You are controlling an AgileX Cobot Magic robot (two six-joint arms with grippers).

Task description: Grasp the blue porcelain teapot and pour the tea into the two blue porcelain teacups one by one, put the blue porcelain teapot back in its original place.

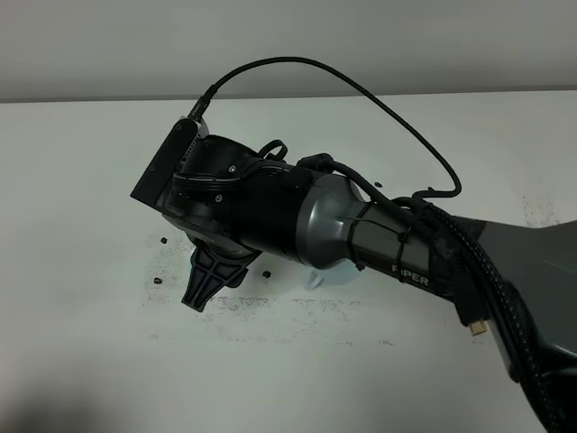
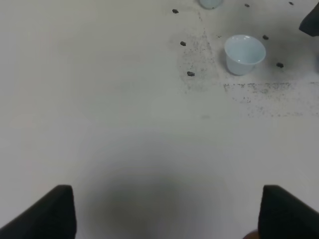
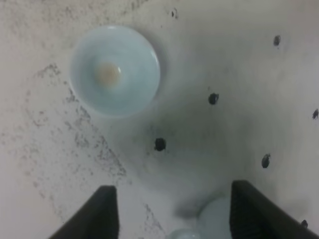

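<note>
The teacup (image 3: 114,72) has my right gripper's open fingers reaching toward it past the teapot, so I should pull them back to the teapot's handle before grasping the teapot.
A pale-blue teacup (image 3: 114,69) stands on the white table (image 3: 249,59) ahead of my right gripper (image 3: 173,191), seen from above with a tan spot at its bottom. The right gripper's fingers are wide apart. A blurred pale-blue rounded thing (image 3: 214,216) shows between them at the frame's edge; I cannot tell what it is. In the exterior view the right arm (image 1: 297,212) reaches across the middle, and a sliver of the blue teapot (image 1: 317,275) shows under it. My left gripper (image 2: 168,191) is open over bare table, far from a teacup (image 2: 244,54). A second cup (image 2: 209,4) is cut off.
Dark specks (image 2: 190,73) and grey smudges (image 1: 243,307) are scattered on the white table (image 1: 81,225) around the cups. The right arm's black cable (image 1: 361,86) arches above the table. A wall (image 1: 288,45) bounds the far side.
</note>
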